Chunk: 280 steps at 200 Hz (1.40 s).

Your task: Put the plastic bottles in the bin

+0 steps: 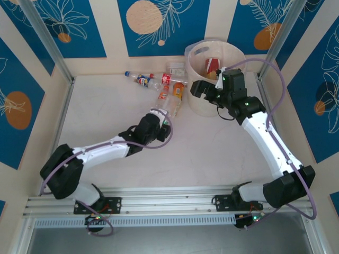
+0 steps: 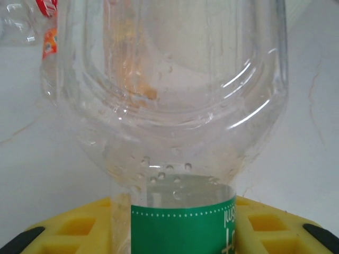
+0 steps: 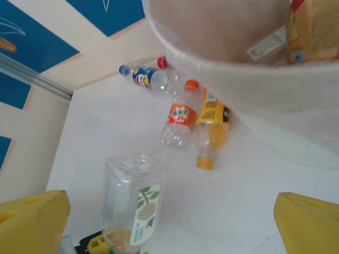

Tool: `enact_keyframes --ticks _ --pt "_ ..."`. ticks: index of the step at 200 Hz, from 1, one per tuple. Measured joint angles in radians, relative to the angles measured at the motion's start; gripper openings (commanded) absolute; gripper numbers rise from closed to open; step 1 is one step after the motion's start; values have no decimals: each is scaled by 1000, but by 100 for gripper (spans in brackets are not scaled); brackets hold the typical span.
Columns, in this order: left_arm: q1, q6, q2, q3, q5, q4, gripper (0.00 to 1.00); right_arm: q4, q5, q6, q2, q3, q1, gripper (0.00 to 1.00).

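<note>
I see the red item [image 1: 212, 66] standing propped up inside the bin, so the clear plastic bottle [image 3: 133, 203] will end up leaning beside it once I put the bottle in.
A large clear plastic bottle [image 1: 170, 107] with a green neck band [image 2: 183, 227] is held above the white table. My left gripper [image 1: 161, 120] [image 2: 183, 235] is shut on its neck, a yellow finger [image 2: 74, 227] on either side. This bottle [image 3: 135, 203] carries a leaf label. Further back lie an orange-labelled bottle [image 3: 180, 116], a yellow one [image 3: 211, 127], a blue-capped one [image 1: 139, 79] [image 3: 145, 76] and a red-labelled one [image 1: 167, 79]. The cream bin [image 1: 197, 50] [image 3: 275, 106] stands at the back right. My right gripper [image 1: 203, 90] [image 3: 172, 203] hovers open beside the bin's near-left wall, with nothing between its fingers.
Inside the bin lies a red and tan packet [image 3: 312, 26]. Blue patterned walls and metal posts [image 1: 47, 42] ring the table. Bare white tabletop [image 1: 212, 153] lies between the two arms.
</note>
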Motion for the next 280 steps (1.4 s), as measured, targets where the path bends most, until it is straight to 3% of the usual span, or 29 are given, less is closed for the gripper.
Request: enact_keyframes --ticks 71,159,195,218,228,246,262,280 --pt "0 44 -127 -34 72 124 33 125 -200 48 40 -36 72 100" --pt "0 40 -127 -33 142 176 33 282 -424 110 103 -56 103 88" --pt "0 40 -127 -25 161 183 33 288 -441 109 155 -53 125 78" --pt "0 34 -127 -16 166 181 34 282 -439 102 179 -44 140 65" --pt "0 34 -126 -16 165 179 38 278 -435 99 179 -39 145 60" --pt "0 33 -127 -9 163 182 72 271 -422 86 179 -31 146 48" --pt "0 24 -127 -3 161 184 97 264 -411 81 179 -24 146 46" --pt "0 24 -129 -3 158 183 100 240 -388 71 179 -3 146 45"
